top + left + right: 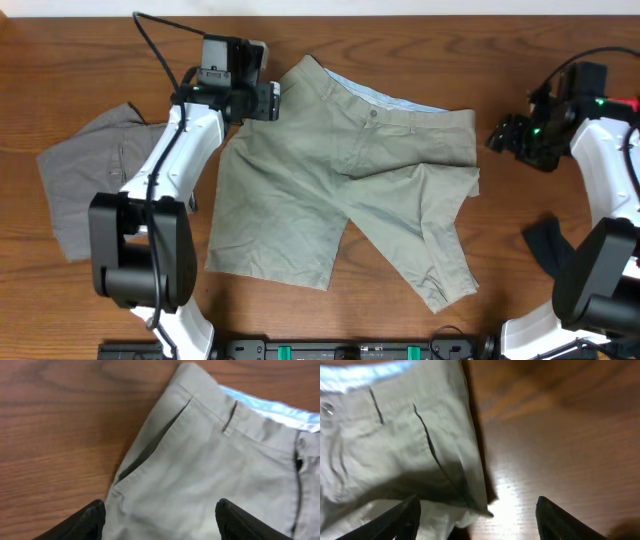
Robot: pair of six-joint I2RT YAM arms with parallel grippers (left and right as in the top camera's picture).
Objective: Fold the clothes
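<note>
Next, my right gripper draws the waistband's nearer end toward the far side before the folding, because the waistband of the khaki-beige shorts is slanted and one leg lies bunched.
The khaki-beige shorts lie spread out in the middle of the table, with the waistband and its pale blue lining at the far side. My left gripper hovers open at the waistband's left corner. In the left wrist view the left gripper has the pocket area of the shorts beneath it and nothing held. My right gripper stands open just right of the waistband's right end. In the right wrist view the right gripper is over the shorts' side edge. The darker grey shorts lie at the far left.
The left arm reaches across between the grey shorts and the khaki pair. A dark piece of cloth lies by the right arm's base. Bare wooden tabletop shows along the far side and at the right.
</note>
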